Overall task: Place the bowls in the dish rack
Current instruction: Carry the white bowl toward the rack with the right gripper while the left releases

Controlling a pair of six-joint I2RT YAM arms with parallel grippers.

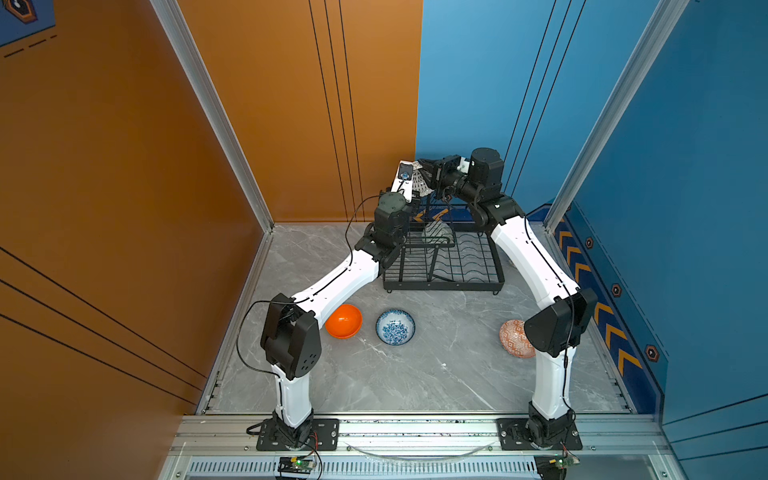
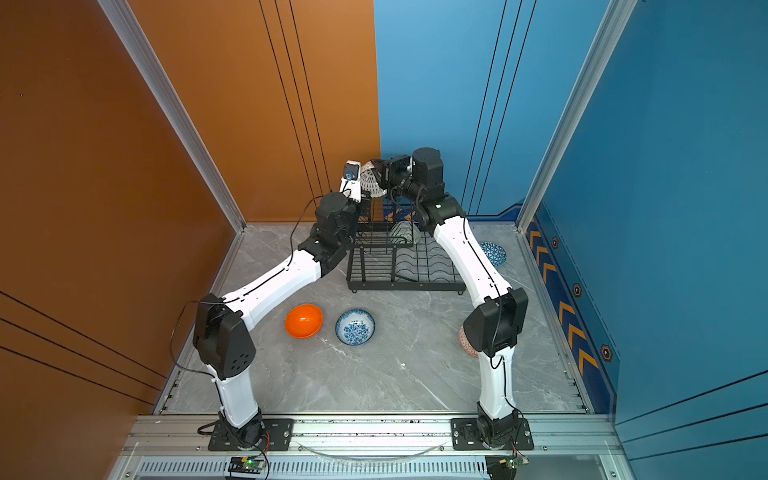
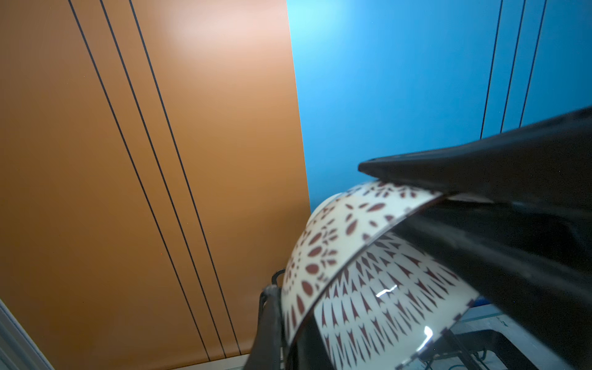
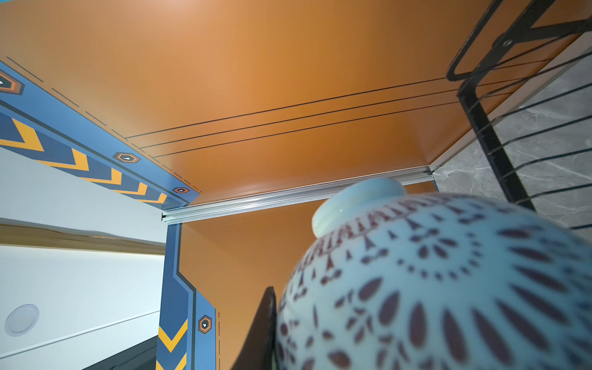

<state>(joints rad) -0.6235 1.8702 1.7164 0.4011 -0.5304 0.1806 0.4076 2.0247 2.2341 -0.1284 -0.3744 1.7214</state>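
The robot's two grippers are both clamped on the white bowl's rim [image 1: 422, 180], so next the left gripper lets go and moves away before the right gripper lowers the white bowl next to the pale-green bowl.
A white bowl with a dark red petal pattern [image 1: 420, 186] [image 2: 371, 181] hangs tilted in the air above the back of the black wire dish rack [image 1: 442, 286] [image 2: 405, 286]. My left gripper [image 1: 411, 189] [image 3: 285, 320] is shut on its rim from the left. My right gripper [image 1: 428, 168] [image 4: 275, 307] is shut on the opposite rim, and its black fingers [image 3: 480, 166] clamp the edge in the left wrist view. A pale-green patterned bowl [image 1: 436, 233] [image 2: 405, 232] leans on edge inside the rack.
On the grey table lie a glossy orange bowl [image 1: 343, 321] [image 2: 304, 321] and a blue-floral bowl [image 1: 395, 326] [image 2: 355, 327]. An orange-red geometric bowl [image 1: 513, 337] sits partly behind the right arm. A blue triangle-patterned bowl [image 2: 494, 252] sits right of the rack.
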